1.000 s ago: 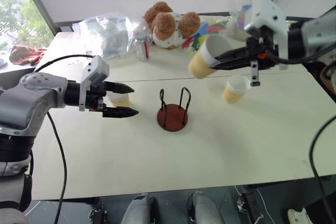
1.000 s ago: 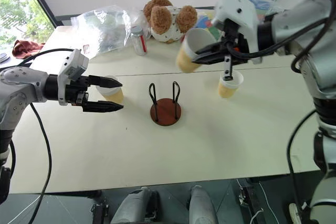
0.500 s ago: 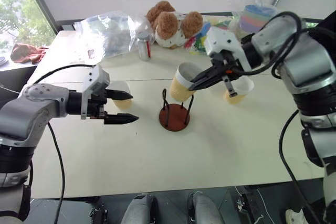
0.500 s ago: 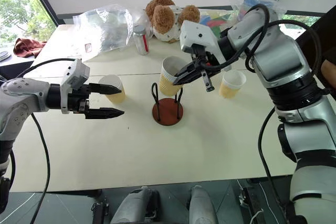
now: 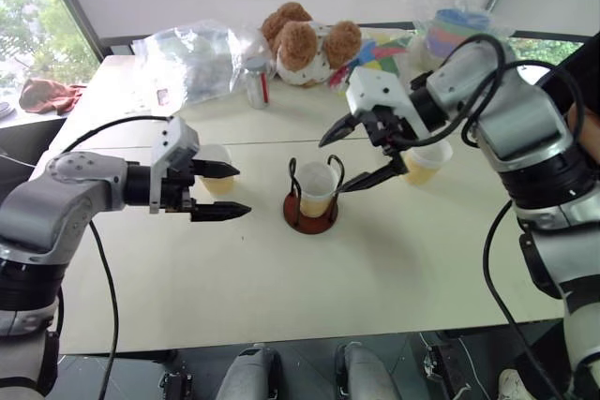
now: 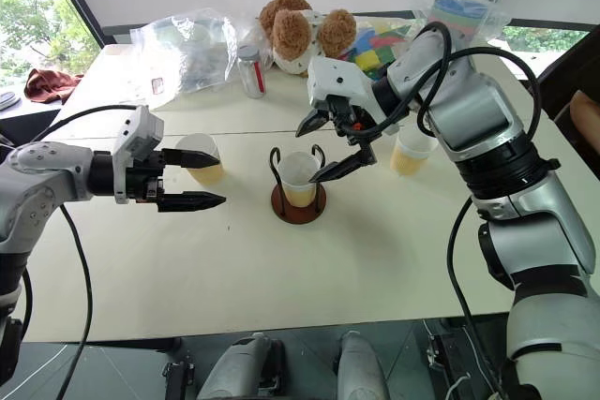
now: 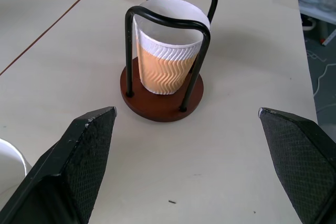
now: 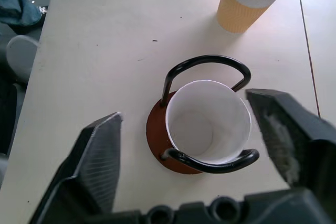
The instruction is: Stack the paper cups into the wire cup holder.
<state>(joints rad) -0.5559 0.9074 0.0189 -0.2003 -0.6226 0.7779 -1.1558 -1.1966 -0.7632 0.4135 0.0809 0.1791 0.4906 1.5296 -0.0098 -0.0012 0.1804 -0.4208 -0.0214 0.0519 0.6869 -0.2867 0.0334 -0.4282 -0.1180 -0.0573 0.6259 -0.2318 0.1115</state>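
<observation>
My right gripper should keep going to the cup (image 6: 411,151) beside its wrist and close on that cup's rim, as a paper cup (image 6: 299,181) is upright in the wire cup holder.
The wire cup holder (image 5: 323,221), a dark-red disc with two black loops, stands mid-table. One paper cup (image 5: 317,189) sits upright inside it, free of any grip. My right gripper (image 5: 333,166) hovers just above and behind that cup, open, its fingers spread to either side of the rim. To the left of the holder, my left gripper (image 5: 242,190) is open and pointing toward it, with nothing between its fingers. A second paper cup (image 5: 216,168) stands just behind the left fingers. A third cup (image 5: 427,161) stands on the table beside my right wrist.
Along the back of the table are a teddy bear (image 5: 305,44), a silver can (image 5: 253,81), a crumpled clear plastic bag (image 5: 192,58) and a wrapped pastel cup stack (image 5: 459,25). A red cloth (image 5: 47,96) lies off the table's far left.
My right gripper brought its cup down and leftward from high at the right, set it into the holder and opened. The left gripper has stayed in place, open.
</observation>
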